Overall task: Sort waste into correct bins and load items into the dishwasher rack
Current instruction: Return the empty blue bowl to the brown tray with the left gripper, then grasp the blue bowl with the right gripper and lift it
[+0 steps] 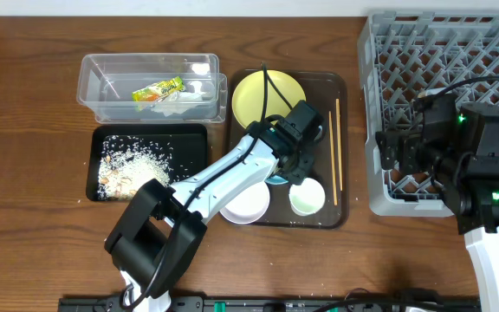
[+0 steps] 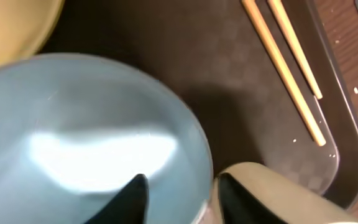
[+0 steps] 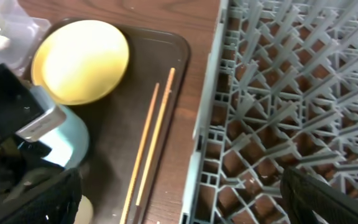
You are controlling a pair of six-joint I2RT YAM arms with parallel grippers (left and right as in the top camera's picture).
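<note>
The grey dishwasher rack point(image 1: 405, 56) is on the side of the robot's right gripper and far from its left arm's base, so the right gripper should grasp the light blue bowl point(image 3: 73, 140) by the bowl's rim.
My left gripper point(image 1: 294, 158) is open over the brown serving tray point(image 1: 342, 186). In the left wrist view its fingers point(image 2: 182, 198) straddle the rim of the light blue bowl point(image 2: 86, 137), one inside and one outside. The bowl is mostly hidden under the gripper from overhead point(image 1: 277, 180). The white cup point(image 1: 307, 199) and white bowl point(image 1: 248, 204) sit beside it. The yellow plate point(image 1: 267, 95) and the two chopsticks point(image 1: 336, 147) lie on the same tray. My right gripper point(image 3: 179, 199) is wide open and empty above the left edge of the grey dishwasher rack point(image 1: 457, 52).
The clear tub point(image 1: 102, 95) at the back left holds the snack wrapper point(image 1: 158, 89) and white paper. The black tray point(image 1: 189, 143) in front of it holds rice grains point(image 1: 132, 165). A few grains lie on the table beside it.
</note>
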